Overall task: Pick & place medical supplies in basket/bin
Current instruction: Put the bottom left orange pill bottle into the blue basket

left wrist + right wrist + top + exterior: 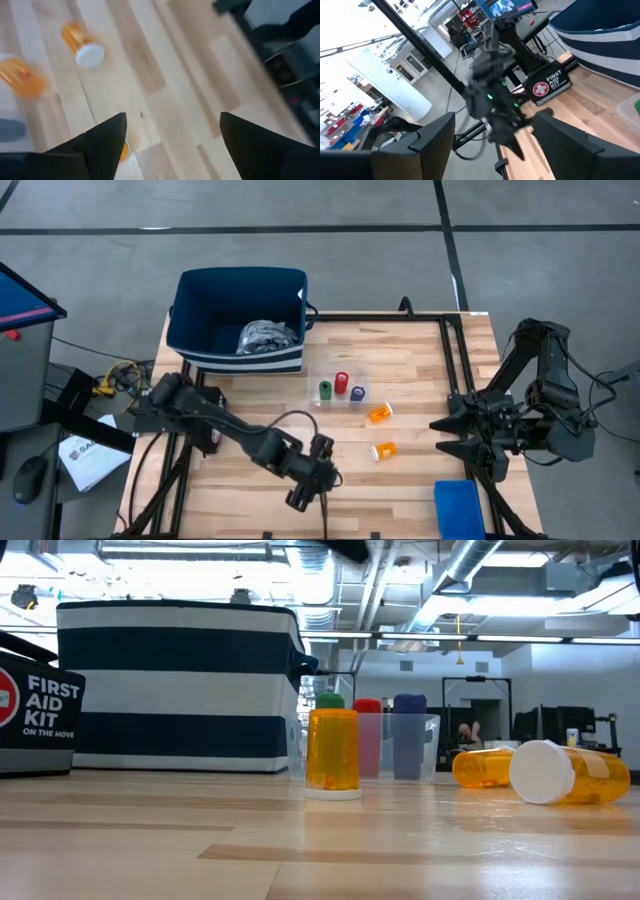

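Note:
The cap-down orange bottle (332,758) stands apart from its neighbours, so my left gripper should stay open and keep going down until its fingers are on both sides of the bottle's upper end (332,720). Then it should close.
A navy striped basket (240,315) stands at the far left, with a grey cloth bundle (267,337) lying in it. Green, red and purple cylinders (341,388) stand in a clear tray. Two orange pill bottles (380,413) (384,451) lie on their sides mid-table. Another orange bottle (333,745) stands cap-down mid-table, left of the nearer lying one. My left gripper (312,490) hangs open above it, and the bottle's orange (124,150) shows beside one finger. My right gripper (442,436) waits open at the right edge, raised and holding nothing. A bright-blue bin (458,508) sits at the near right.
A black first aid kit (35,710) lies left of the basket at the table's left edge. A black metal frame (455,360) runs along the table's right side. Bare wood lies between the lying bottles and the blue bin.

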